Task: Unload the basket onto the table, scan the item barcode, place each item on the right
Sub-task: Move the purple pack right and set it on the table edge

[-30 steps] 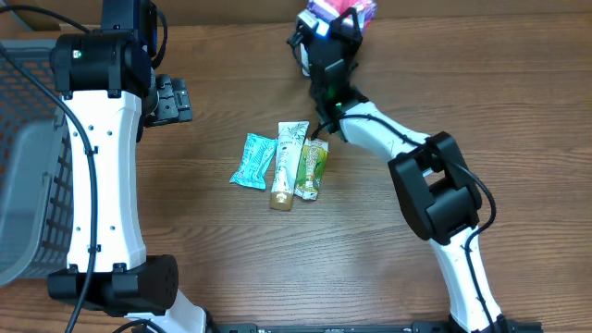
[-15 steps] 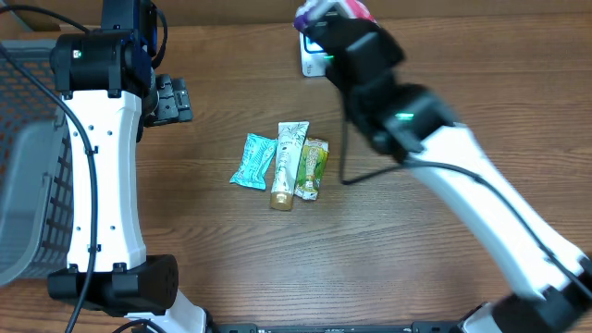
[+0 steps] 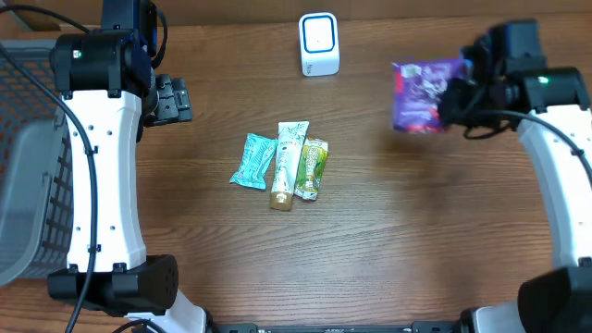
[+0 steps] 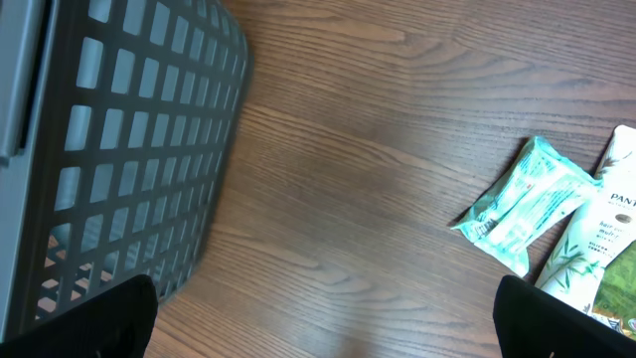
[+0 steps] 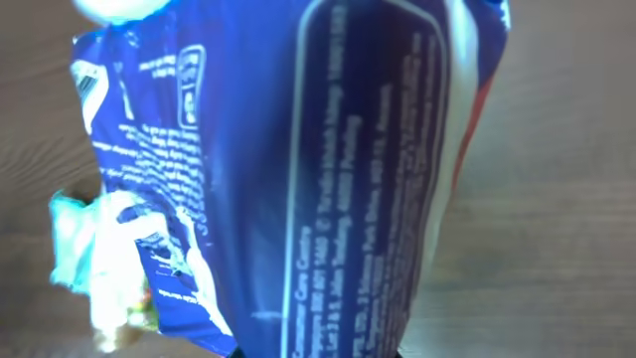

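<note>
The purple-blue packet (image 3: pixel 421 95) is hanging clear of the white scanner and the green packet, so my right gripper carries on moving it away until it reaches open wood (image 3: pixel 486 176).
My right gripper (image 3: pixel 460 98) is shut on a purple-blue packet (image 3: pixel 424 95), held above the table at the right, well right of the white scanner (image 3: pixel 319 43) at the back. In the right wrist view the packet (image 5: pixel 328 179) fills the frame with its printed side towards the camera, hiding the right gripper's (image 5: pixel 318 350) fingers. My left gripper (image 3: pixel 173 100) stands open over bare wood at the left. In the left wrist view the left gripper (image 4: pixel 333 328) has nothing between its dark fingertips (image 4: pixel 124 318).
A teal packet (image 3: pixel 254 160), a cream tube (image 3: pixel 288 165) and a green packet (image 3: pixel 312 169) lie side by side mid-table. The teal packet (image 4: pixel 527 204) and tube (image 4: pixel 601 249) also show in the left wrist view. A grey mesh basket (image 3: pixel 28 185) stands at the left edge, with its wall (image 4: pixel 129 129) close to the left wrist.
The right arm has swung away from the scanner towards the right side of the table, carrying the packet. The left arm has not moved.
</note>
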`<state>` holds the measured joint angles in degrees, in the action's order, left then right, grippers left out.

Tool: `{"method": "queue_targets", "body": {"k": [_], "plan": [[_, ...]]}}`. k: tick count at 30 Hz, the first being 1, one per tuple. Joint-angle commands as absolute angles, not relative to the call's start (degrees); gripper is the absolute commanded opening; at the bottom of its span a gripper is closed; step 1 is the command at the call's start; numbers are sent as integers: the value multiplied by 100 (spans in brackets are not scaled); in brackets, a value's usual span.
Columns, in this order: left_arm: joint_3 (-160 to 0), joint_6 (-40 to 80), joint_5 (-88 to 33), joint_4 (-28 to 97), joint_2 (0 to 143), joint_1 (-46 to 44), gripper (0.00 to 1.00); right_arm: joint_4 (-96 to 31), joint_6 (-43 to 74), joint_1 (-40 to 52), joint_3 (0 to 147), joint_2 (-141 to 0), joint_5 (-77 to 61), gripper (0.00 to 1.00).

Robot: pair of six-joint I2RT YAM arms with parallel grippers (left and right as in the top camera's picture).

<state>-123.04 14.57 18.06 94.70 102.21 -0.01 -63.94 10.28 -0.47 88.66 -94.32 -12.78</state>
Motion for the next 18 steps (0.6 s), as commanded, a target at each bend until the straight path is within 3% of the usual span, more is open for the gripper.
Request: {"method": "queue_targets", "body": {"k": [1, 9, 18], "plan": [[-12390, 1393, 1837, 9456, 10136, -1, 100, -5957, 1205, -587, 8060, -9476, -1852, 4], [-12390, 1393, 1837, 9456, 10136, -1, 100, -4619, 956, -1378, 6412, -9546, -2150, 4], [-12390, 1393, 1837, 9456, 10136, -1, 99, -4418, 99, -1391, 6134, -9900, -2027, 4]]}}
